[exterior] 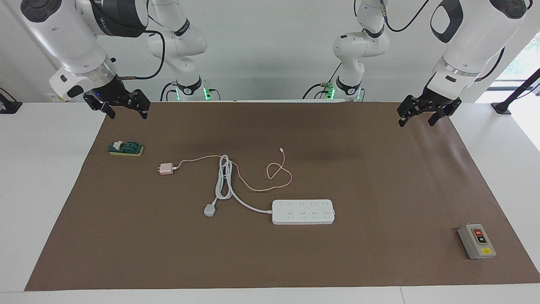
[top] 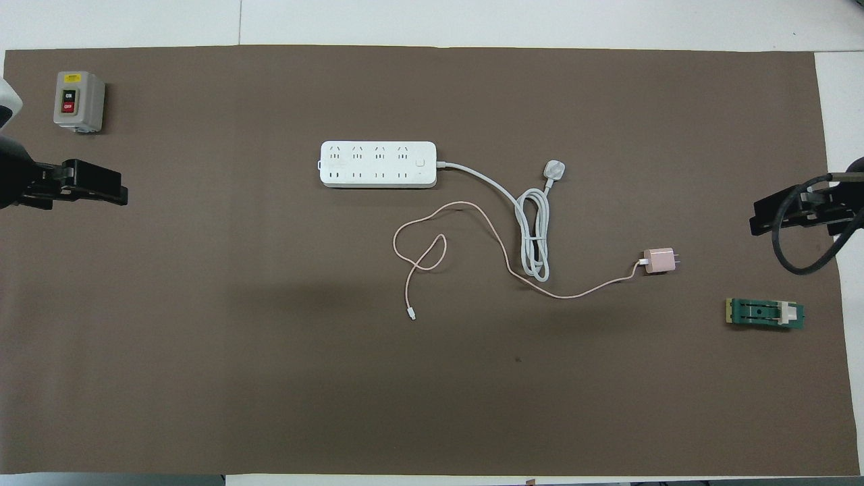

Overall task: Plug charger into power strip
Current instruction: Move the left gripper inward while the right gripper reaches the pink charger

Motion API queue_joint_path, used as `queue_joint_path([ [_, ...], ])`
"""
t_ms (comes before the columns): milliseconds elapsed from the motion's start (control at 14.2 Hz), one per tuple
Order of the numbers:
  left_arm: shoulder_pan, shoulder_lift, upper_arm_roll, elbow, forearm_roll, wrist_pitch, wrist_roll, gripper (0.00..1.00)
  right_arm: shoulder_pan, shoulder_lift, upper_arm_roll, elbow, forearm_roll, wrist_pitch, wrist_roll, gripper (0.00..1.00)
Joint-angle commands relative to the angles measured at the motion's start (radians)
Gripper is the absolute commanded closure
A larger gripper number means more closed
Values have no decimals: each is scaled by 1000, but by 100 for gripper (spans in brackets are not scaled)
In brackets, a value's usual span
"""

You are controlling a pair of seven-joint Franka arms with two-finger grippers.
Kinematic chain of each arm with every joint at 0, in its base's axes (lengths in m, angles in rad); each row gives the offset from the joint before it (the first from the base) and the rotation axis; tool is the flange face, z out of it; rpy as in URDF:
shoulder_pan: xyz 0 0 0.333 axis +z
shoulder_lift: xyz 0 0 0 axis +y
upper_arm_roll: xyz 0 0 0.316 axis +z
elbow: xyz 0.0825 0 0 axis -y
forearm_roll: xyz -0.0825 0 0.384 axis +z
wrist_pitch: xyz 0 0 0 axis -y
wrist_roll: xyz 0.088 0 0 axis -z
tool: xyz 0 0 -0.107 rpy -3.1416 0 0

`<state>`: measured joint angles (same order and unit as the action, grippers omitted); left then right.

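I expect the pink cable [top: 503, 250] to trail along and leave the coiled white cord [top: 535, 258] lying when I carry the charger, since the cable passes around the cord.
The pale-pink charger [exterior: 166, 169] [top: 659, 260] lies on the brown mat, prongs pointing toward the right arm's end. Its thin pink cable [exterior: 278, 177] [top: 432, 253] loops across the mat toward the strip. The white power strip [exterior: 303, 211] [top: 378, 164] lies flat, sockets up, farther from the robots than the charger. Its thick white cord is coiled between them and ends in a white plug [exterior: 209, 210] [top: 554, 170]. My right gripper [exterior: 128, 114] [top: 752, 226] hangs open and empty over the mat's edge at the right arm's end. My left gripper [exterior: 417, 120] [top: 125, 192] hangs open and empty over the mat's edge at the left arm's end.
A green-and-yellow switch block [exterior: 126, 148] [top: 765, 314] sits toward the right arm's end, beside the charger. A grey box with red and black buttons [exterior: 476, 241] [top: 79, 101] sits toward the left arm's end, farther from the robots than the strip. The brown mat [exterior: 379, 177] covers the table.
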<state>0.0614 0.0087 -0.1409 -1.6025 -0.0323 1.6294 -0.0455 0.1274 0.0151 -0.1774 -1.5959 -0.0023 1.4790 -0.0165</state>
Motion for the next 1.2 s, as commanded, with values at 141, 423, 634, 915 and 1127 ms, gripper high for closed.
queue_joint_path([
  [141, 5, 11, 1, 39, -1, -26, 9, 0, -14, 2, 7, -10, 16, 3, -23, 0],
  [423, 5, 13, 1, 47, -3, -25, 7, 0, -22, -14, 10, -33, 18, -6, -28, 0],
  [634, 5, 13, 0, 47, -4, -26, 7, 0, -23, -9, -4, -30, 18, -23, -26, 0],
  [915, 5, 13, 0, 49, -3, -25, 7, 0, -26, -6, -7, -29, 15, -8, -11, 0],
  [1127, 6, 13, 1, 47, -3, -22, 7, 0, -19, -1, 12, -36, 16, 38, 250, 0],
])
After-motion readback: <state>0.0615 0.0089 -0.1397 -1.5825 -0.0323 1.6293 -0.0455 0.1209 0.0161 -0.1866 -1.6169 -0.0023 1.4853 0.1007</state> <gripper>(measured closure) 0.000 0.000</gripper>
